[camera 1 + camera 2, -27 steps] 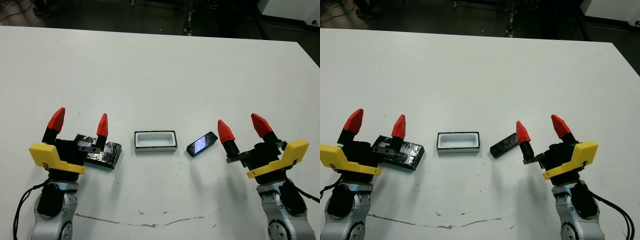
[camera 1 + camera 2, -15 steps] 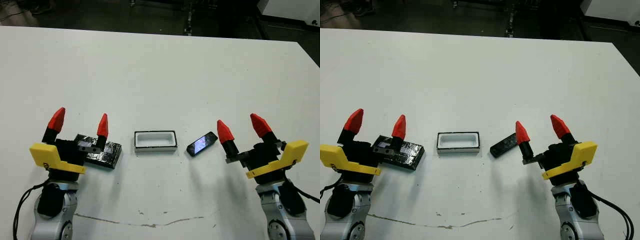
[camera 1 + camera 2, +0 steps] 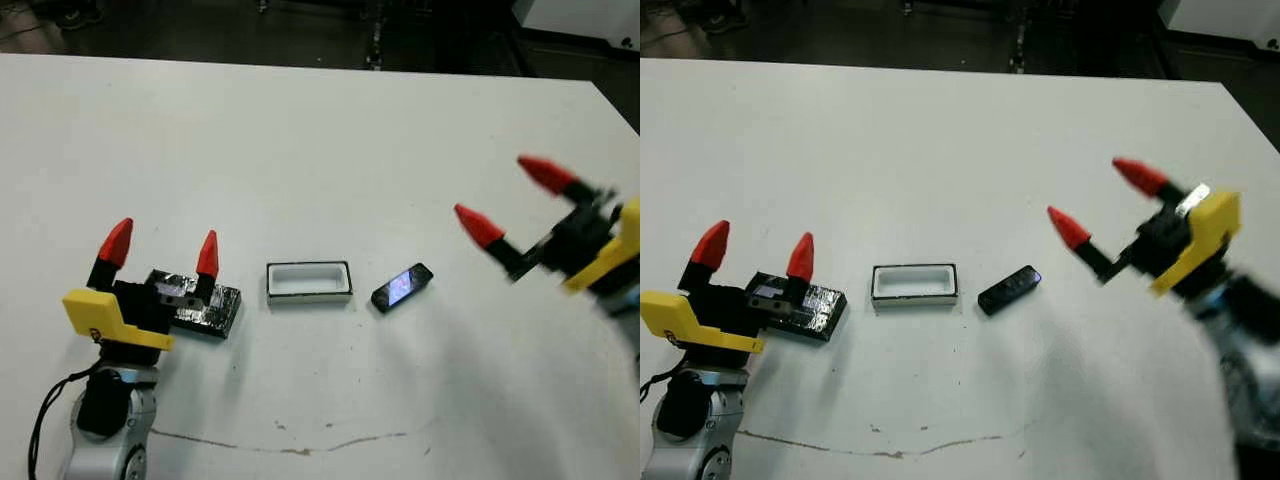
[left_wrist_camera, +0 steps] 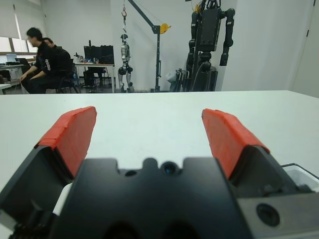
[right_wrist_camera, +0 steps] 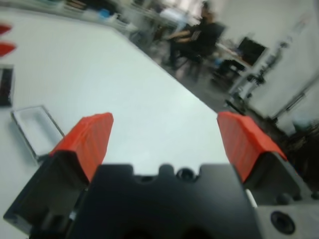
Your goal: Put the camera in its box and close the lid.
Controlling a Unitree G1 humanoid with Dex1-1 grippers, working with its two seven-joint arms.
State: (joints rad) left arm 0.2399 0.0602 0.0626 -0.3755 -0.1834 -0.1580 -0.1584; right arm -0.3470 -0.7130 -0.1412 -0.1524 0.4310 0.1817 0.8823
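Note:
I expect the camera (image 3: 402,287) to lie flat and almost fill the box's hollow (image 3: 309,276) when I lower it, because that hollow is long and narrow like the camera.
The camera (image 3: 402,287), a small black bar with a bluish shine, lies flat on the white table just right of the box (image 3: 309,296). The box is an open white tray with a thin black rim and nothing in it. The lid (image 3: 224,306), black with silvery patches, rests left of the box, partly hidden behind my left gripper (image 3: 163,240), which stands open over it. My right gripper (image 3: 503,193) is open and raised above the table, well right of the camera, holding nothing. The right wrist view shows the box (image 5: 37,132) beyond one fingertip.
A thin dark scuff line (image 3: 290,447) runs along the table near its front edge. The table's far edge (image 3: 300,62) borders a dark floor. In the left wrist view, people (image 4: 45,59) sit at desks far beyond the table, beside a standing robot (image 4: 207,45).
My right arm has lifted off the table and swung up and to the right, away from the camera. The left gripper, lid, box and camera have not moved.

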